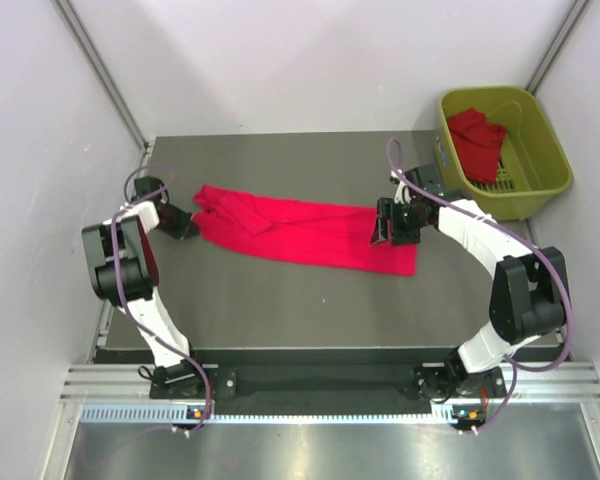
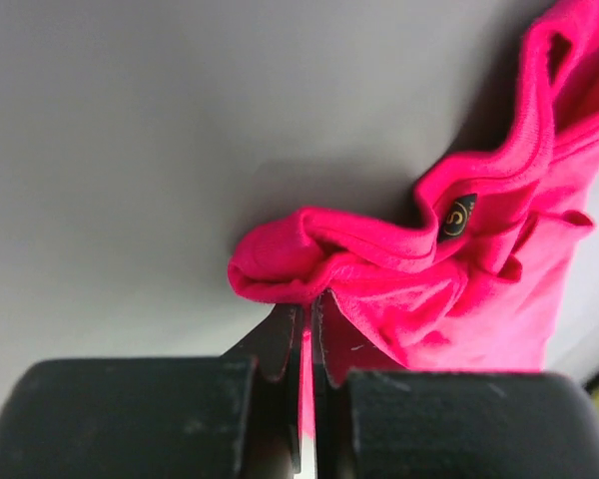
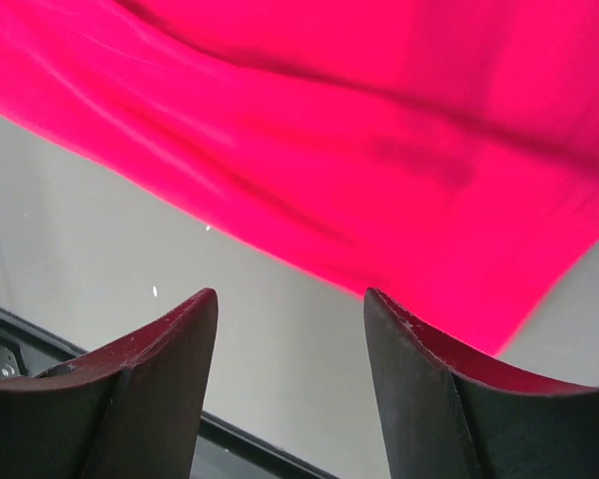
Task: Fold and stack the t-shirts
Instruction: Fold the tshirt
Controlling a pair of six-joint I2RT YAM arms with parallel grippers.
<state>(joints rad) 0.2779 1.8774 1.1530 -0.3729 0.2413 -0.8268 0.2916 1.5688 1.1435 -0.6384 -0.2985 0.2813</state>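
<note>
The t-shirt is lying crosswise with its neck end [image 1: 210, 212] at my left gripper. My right gripper should swing the hem end [image 1: 401, 260] toward the near rail before the folding goes on.
A red t-shirt [image 1: 300, 232] lies stretched in a long narrow band across the grey table. My left gripper [image 1: 185, 225] is shut on the shirt's bunched left end; in the left wrist view the cloth [image 2: 409, 289] with its neck label is pinched between the nearly closed jaws [image 2: 307, 319]. My right gripper [image 1: 392, 224] is open and empty, held over the shirt's right end; the right wrist view shows the red cloth [image 3: 379, 130] beyond its spread fingers [image 3: 290, 299]. A second red t-shirt [image 1: 478, 142] lies crumpled in the yellow-green basket [image 1: 540, 170].
The basket stands on the table's back right corner. Grey walls enclose the table on three sides. The arm bases and a metal rail [image 1: 320, 385] run along the near edge.
</note>
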